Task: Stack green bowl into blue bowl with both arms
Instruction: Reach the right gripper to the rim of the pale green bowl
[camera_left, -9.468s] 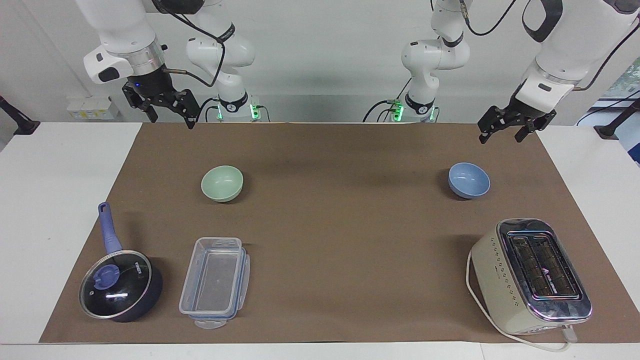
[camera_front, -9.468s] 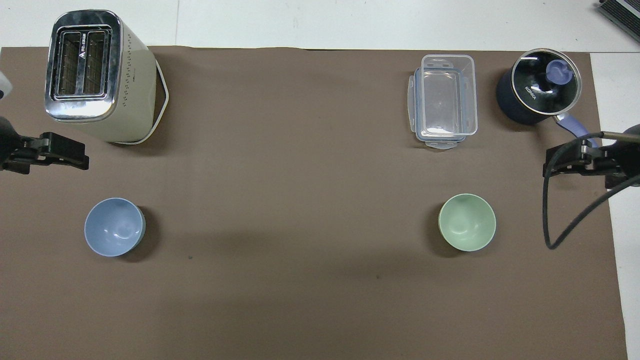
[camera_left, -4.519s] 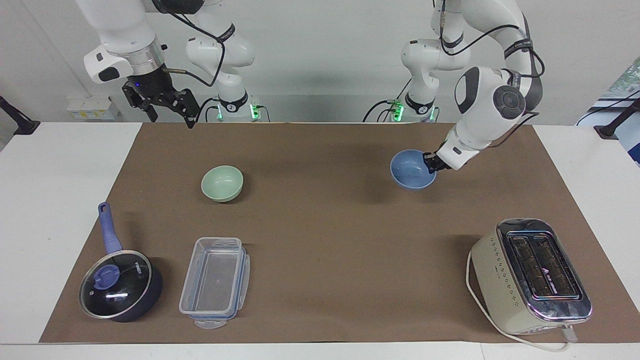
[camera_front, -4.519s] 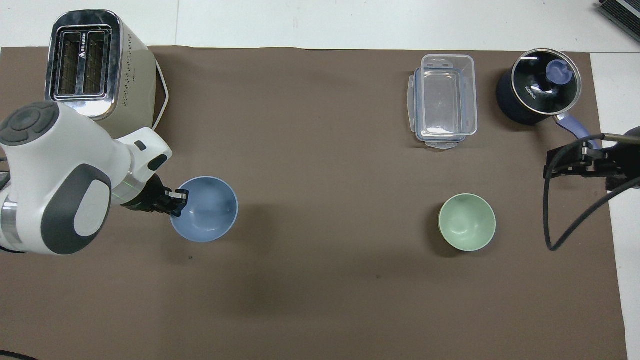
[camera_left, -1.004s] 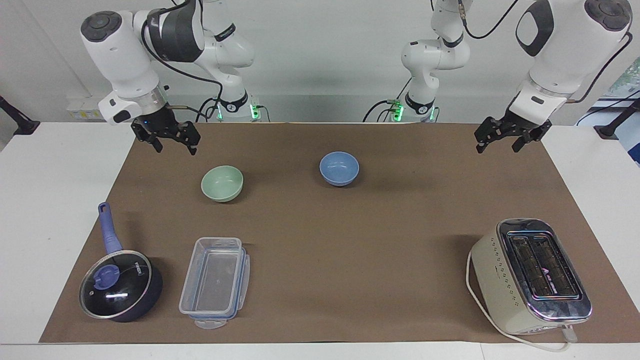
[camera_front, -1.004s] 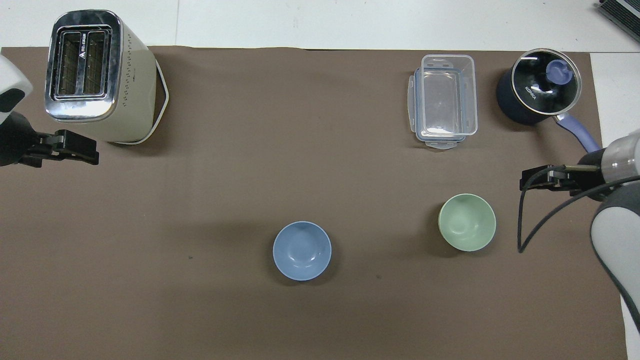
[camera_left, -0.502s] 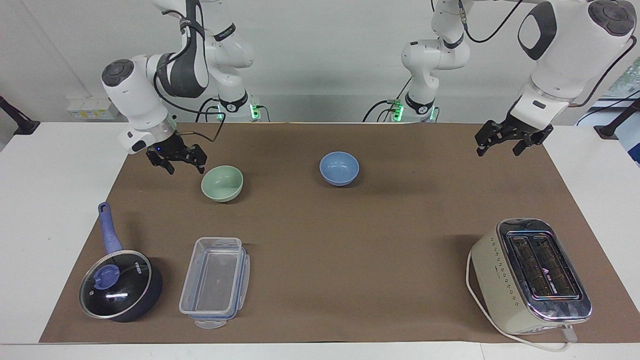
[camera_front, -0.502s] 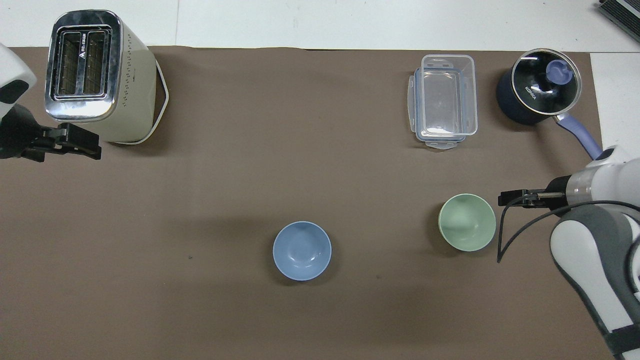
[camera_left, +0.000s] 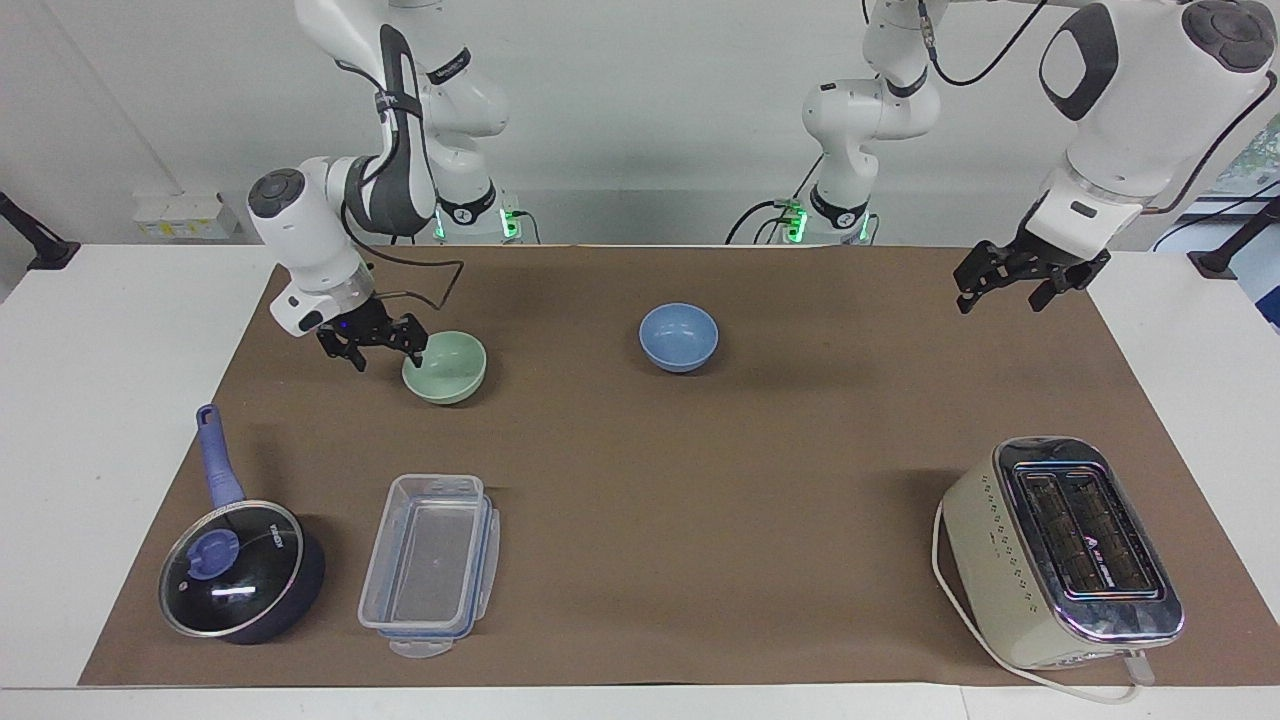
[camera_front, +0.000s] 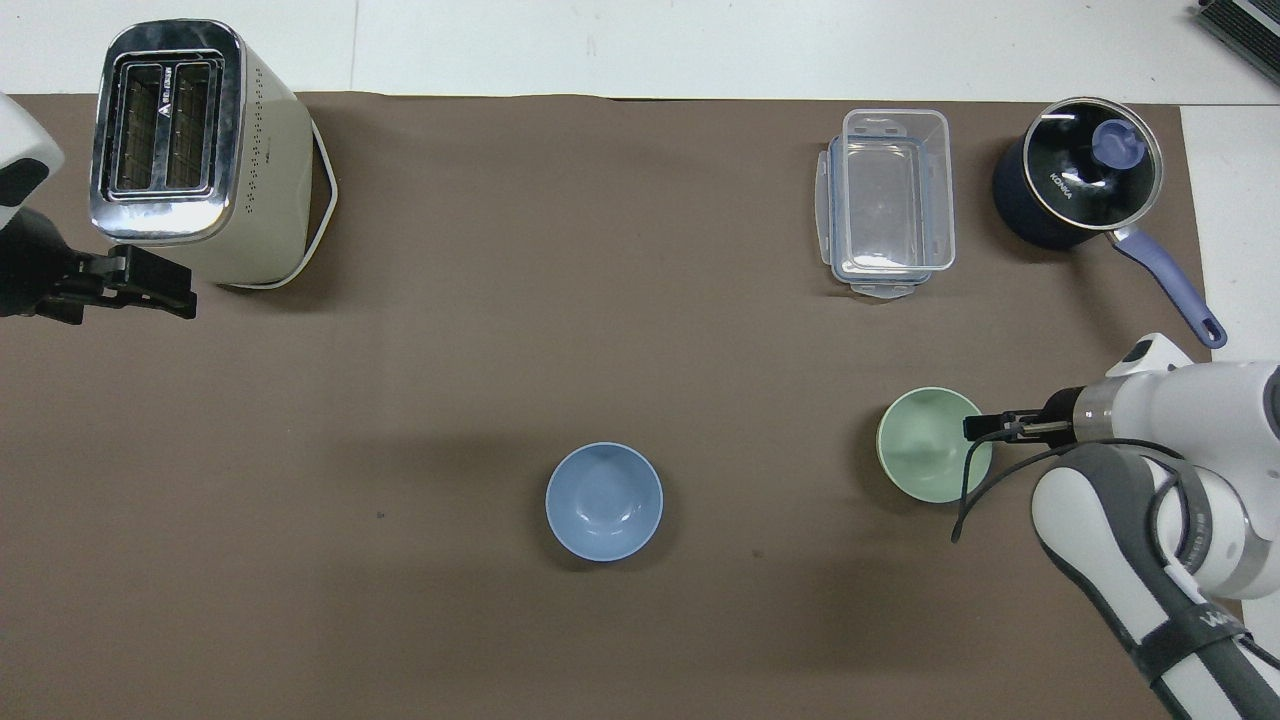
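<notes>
The green bowl (camera_front: 931, 445) will hide the blue bowl (camera_front: 605, 502) from above when I stack it inside, because the bowls' rims look equally wide.
The pale green bowl (camera_left: 447, 366) (camera_front: 925, 450) stands upright on the brown mat toward the right arm's end. My right gripper (camera_left: 387, 352) (camera_front: 975, 428) is open and low at that bowl's rim, on the side facing the right arm's end; I cannot tell whether a finger touches the rim. The blue bowl (camera_left: 679, 335) (camera_front: 604, 500) sits upright near the middle of the mat with nothing in it. My left gripper (camera_left: 1000, 300) (camera_front: 150, 285) hangs open and holds nothing, up in the air over the mat's edge at the left arm's end, where that arm waits.
A cream toaster (camera_left: 1065, 555) (camera_front: 200, 150) stands farther from the robots at the left arm's end. A clear lidded container (camera_left: 430, 565) (camera_front: 888, 200) and a dark blue saucepan (camera_left: 235, 585) (camera_front: 1075, 185) with a glass lid sit farther out than the green bowl.
My right gripper has come down and moved in to the green bowl's rim. The left arm has barely moved. The green bowl stays where it was; the blue bowl has moved toward the middle of the mat.
</notes>
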